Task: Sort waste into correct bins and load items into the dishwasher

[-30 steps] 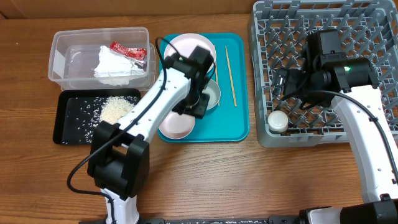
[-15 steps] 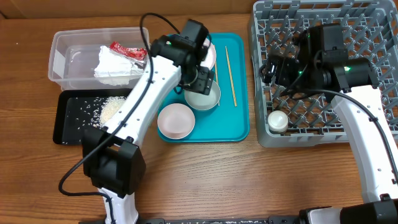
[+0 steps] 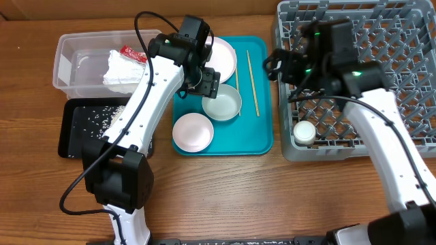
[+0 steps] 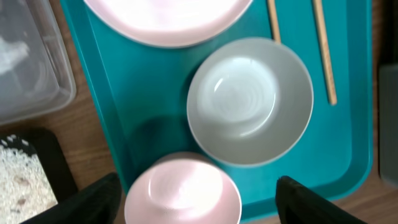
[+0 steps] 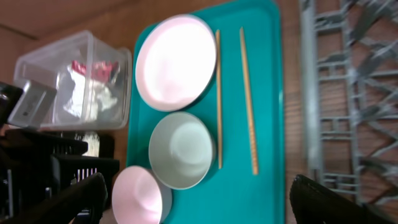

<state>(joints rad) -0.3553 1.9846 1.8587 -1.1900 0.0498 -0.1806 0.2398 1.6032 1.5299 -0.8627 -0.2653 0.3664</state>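
Observation:
The pale bowl (image 3: 223, 104) is next to my left gripper, which is hovering far from the grey rack. So that gripper should back away while my right gripper takes the rim (image 3: 240, 102) facing the rack.
On the teal tray (image 3: 257, 139) lie a pink plate (image 3: 222, 58), a pale bowl (image 3: 223, 104), a smaller pink bowl (image 3: 191, 132) and two chopsticks (image 3: 252, 82). My left gripper (image 3: 209, 84) hovers open just left of the pale bowl, holding nothing. From the left wrist I see the pale bowl (image 4: 250, 102) and the pink bowl (image 4: 183, 193) below my open left gripper (image 4: 199, 202). My right gripper (image 3: 274, 65) hangs open at the rack's left edge, empty, and the right wrist view looks down on the plate (image 5: 176, 59) and chopsticks (image 5: 247, 99). The grey rack (image 3: 395, 41) holds a white cup (image 3: 304, 131).
At the left, a clear tub (image 3: 71, 51) contains a white napkin (image 3: 125, 69) and a red wrapper (image 3: 133, 54). In front of it, a black tray (image 3: 75, 133) carries rice scraps (image 3: 112, 117), partly hidden under my left arm. Bare wood runs along the table's front.
My left gripper has opened, let go of the pale bowl and pulled back toward the tub. My right gripper has swung left from over the rack to its left edge.

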